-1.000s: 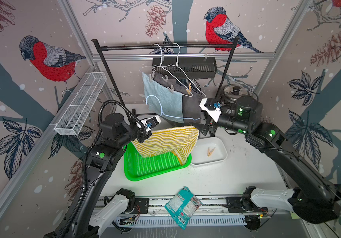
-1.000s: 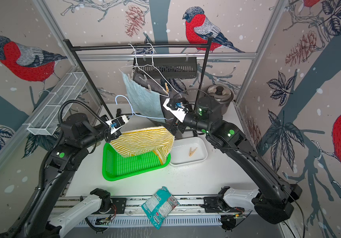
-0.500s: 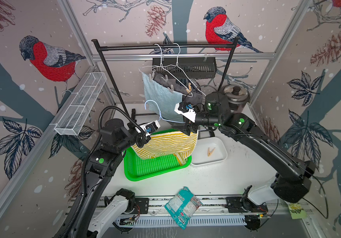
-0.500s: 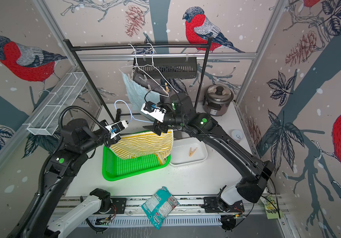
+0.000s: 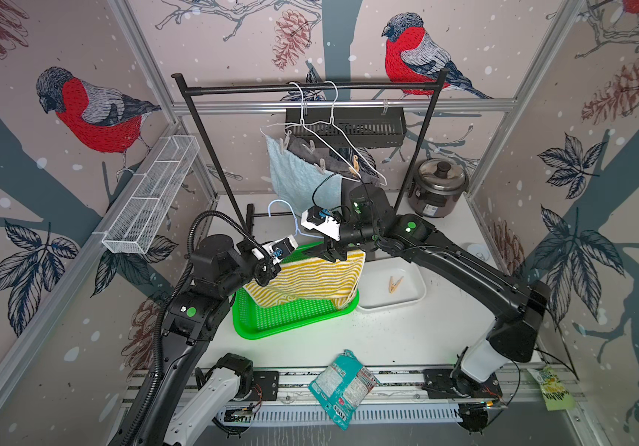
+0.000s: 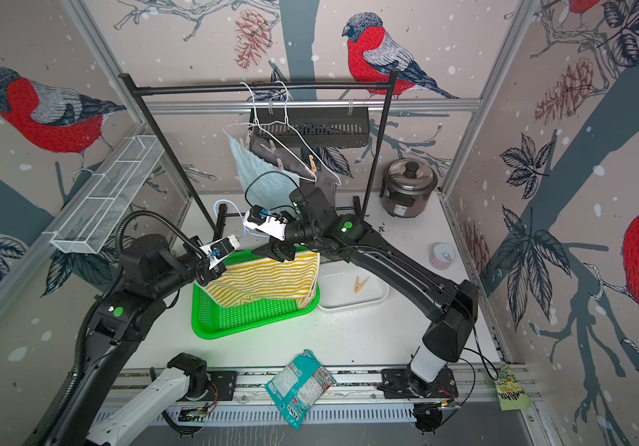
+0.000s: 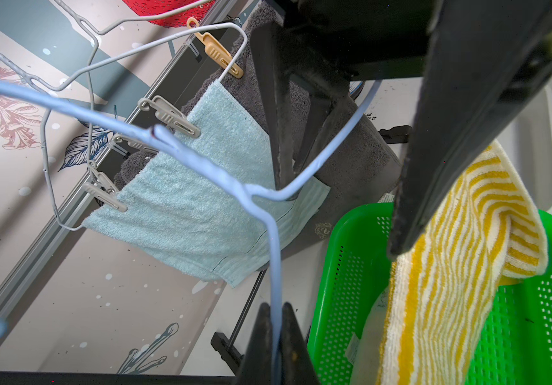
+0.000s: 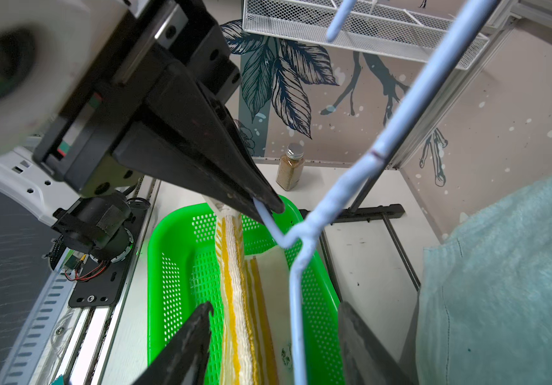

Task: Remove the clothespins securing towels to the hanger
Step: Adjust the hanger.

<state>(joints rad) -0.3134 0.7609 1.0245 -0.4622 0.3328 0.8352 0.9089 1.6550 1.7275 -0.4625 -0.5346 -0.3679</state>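
My right gripper should hold the hanger's wire (image 8: 296,288) before my left gripper opens for a clothespin, because my left gripper is closed on the light blue wire hanger (image 8: 280,237).
The yellow-and-white striped towel (image 5: 310,278) hangs over the light blue wire hanger (image 7: 201,163), its lower end in the green basket (image 5: 294,320). My left gripper (image 7: 275,306) is shut on that hanger's wire. My right gripper (image 8: 274,306) is open, with the towel's fold (image 8: 234,283) and the hanger wire (image 8: 296,300) between its fingers. On the white hangers at the rack hang a light blue towel (image 7: 201,200) and a dark grey towel (image 7: 351,160), held by grey clothespins (image 7: 171,116) and a tan clothespin (image 7: 216,53). A wooden clothespin (image 5: 395,284) lies in the white tray (image 5: 406,301).
The black rack (image 5: 306,87) stands at the back, its foot (image 8: 368,211) just behind the basket. A rice cooker (image 5: 437,185) sits back right and a pink cup (image 6: 443,255) right. A snack packet (image 5: 343,386) lies at the front edge. A spice jar (image 8: 290,166) stands by the left wall.
My right arm swung from the hanging towels down and left to the yellow towel, and its jaws narrowed. My left gripper kept the hanger and lowered it slightly.
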